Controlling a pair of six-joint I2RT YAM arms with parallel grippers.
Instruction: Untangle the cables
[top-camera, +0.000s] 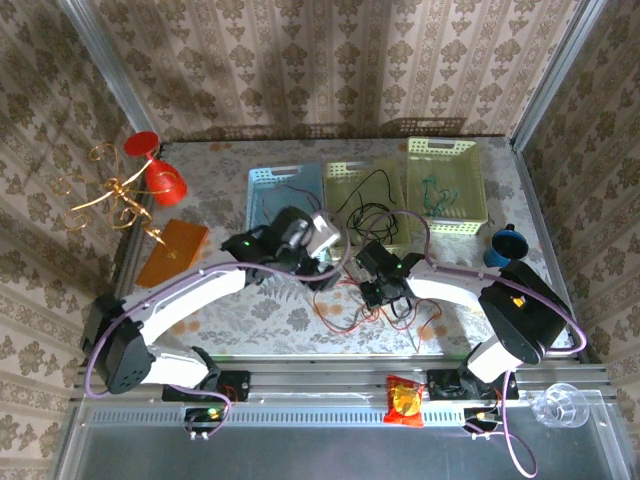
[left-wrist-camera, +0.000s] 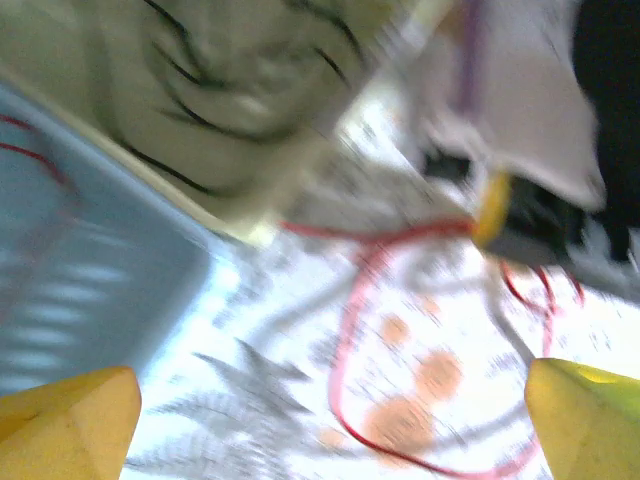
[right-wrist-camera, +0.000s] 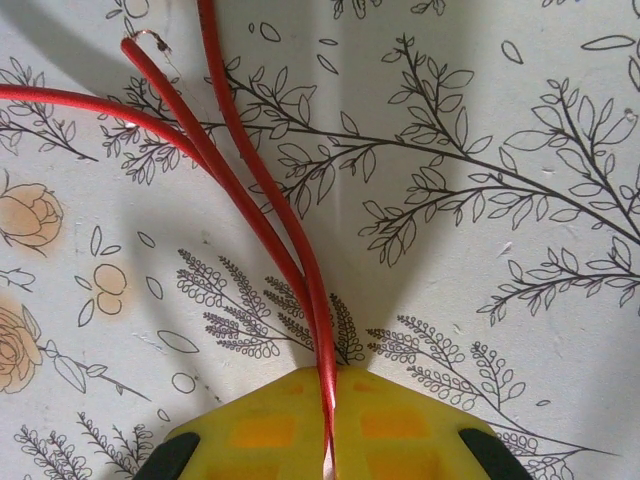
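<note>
The red cable (left-wrist-camera: 346, 335) will keep a rounded arch when the robot's left gripper lifts it, because the red loop lies in a wide, smooth bend (left-wrist-camera: 362, 441).
Red cables (top-camera: 350, 312) lie in loose loops on the flowered tablecloth in front of the two grippers. My right gripper (right-wrist-camera: 328, 378) is shut on a red cable (right-wrist-camera: 262, 215), and three red strands run away from its yellow fingertips. My left gripper (left-wrist-camera: 325, 430) is open, its yellow fingertips (left-wrist-camera: 65, 420) wide apart above a red loop (left-wrist-camera: 345, 340) with nothing between them. From above, the left gripper (top-camera: 322, 238) hovers by the baskets, close to the right gripper (top-camera: 378, 278). Black cables (top-camera: 372, 198) lie in the yellow-green basket, green ones (top-camera: 440, 190) in the right basket, and a red one (top-camera: 290, 195) in the blue basket.
Three baskets stand at the back: blue (top-camera: 262, 180), yellow-green (top-camera: 345, 170) and a taller yellow one (top-camera: 442, 150). At the left are a red cup (top-camera: 165, 180), a gold wire stand (top-camera: 105, 195) and an orange slab (top-camera: 172, 252). A blue cup (top-camera: 508, 245) stands right, a snack packet (top-camera: 405, 400) in front.
</note>
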